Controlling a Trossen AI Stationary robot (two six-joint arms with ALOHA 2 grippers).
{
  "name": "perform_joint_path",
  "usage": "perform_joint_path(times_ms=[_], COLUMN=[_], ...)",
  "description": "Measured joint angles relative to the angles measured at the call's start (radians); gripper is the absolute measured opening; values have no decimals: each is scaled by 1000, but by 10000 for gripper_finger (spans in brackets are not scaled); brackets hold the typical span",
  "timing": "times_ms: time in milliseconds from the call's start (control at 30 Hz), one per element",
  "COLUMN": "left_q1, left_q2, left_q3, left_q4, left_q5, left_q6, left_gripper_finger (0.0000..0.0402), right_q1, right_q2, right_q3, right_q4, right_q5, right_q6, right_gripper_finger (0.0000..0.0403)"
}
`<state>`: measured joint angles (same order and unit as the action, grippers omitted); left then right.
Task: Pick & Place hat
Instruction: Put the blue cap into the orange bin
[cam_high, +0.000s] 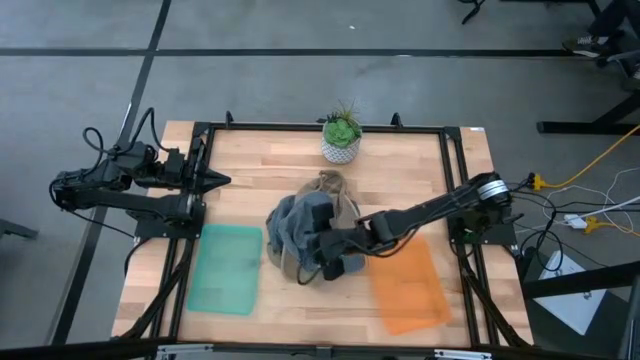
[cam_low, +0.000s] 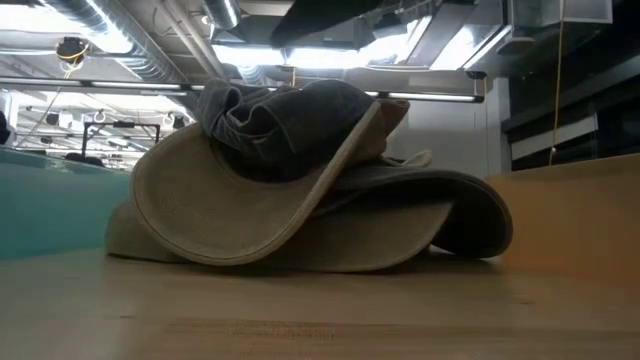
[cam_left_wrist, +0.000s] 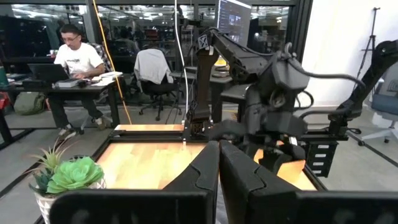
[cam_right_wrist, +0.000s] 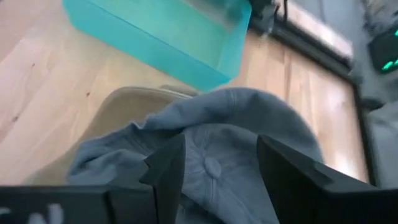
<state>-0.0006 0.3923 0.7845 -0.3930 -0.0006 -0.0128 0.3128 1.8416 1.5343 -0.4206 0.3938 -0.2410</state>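
The grey hat's top button (cam_right_wrist: 212, 167) is centred below the open fingers of my right gripper. I should carry on going down until the fingers touch the cloth (cam_right_wrist: 210, 184) around the button, then close them.
A pile of hats lies in the middle of the table. A grey-blue cloth hat (cam_right_wrist: 249, 124) is crumpled on top of a beige brimmed hat (cam_low: 250, 210), whose brim rests on the wood. My right gripper (cam_right_wrist: 221, 162) hovers open over the grey hat (cam_high: 295, 225), slanting down from the table's right, one finger on either side of the crown; it shows in the high view near the pile's front edge (cam_high: 335, 262). My left gripper (cam_high: 222, 181) is shut and level at the table's far left, holding nothing.
A teal tray (cam_high: 225, 268) lies near the front left, just beyond the hats in the right wrist view. An orange tray (cam_high: 408, 285) lies at the front right. A potted plant (cam_high: 342, 135) stands at the far edge. A person sits at a desk beyond the table.
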Motion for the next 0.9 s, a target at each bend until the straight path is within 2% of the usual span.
perform_joint_path(times_ms=[267, 433, 600, 800, 900], left_q1=[0, 0, 0, 0, 0], left_q2=[0, 0, 0, 0, 0], left_q3=[0, 0, 0, 0, 0], left_q4=[0, 0, 0, 0, 0], left_q5=[0, 0, 0, 0, 0], left_q6=[0, 0, 0, 0, 0], left_gripper_finger=[12, 8, 12, 9, 7], right_q1=[-56, -63, -62, -62, -62], right_q2=[55, 64, 64, 64, 64], right_q3=[16, 16, 16, 16, 16], right_q4=[-47, -96, -144, -187, -195], right_q5=[-27, -89, -96, -101, -100], right_q6=[138, 253, 314, 328, 318], right_gripper_finger=[197, 197, 197, 197, 183])
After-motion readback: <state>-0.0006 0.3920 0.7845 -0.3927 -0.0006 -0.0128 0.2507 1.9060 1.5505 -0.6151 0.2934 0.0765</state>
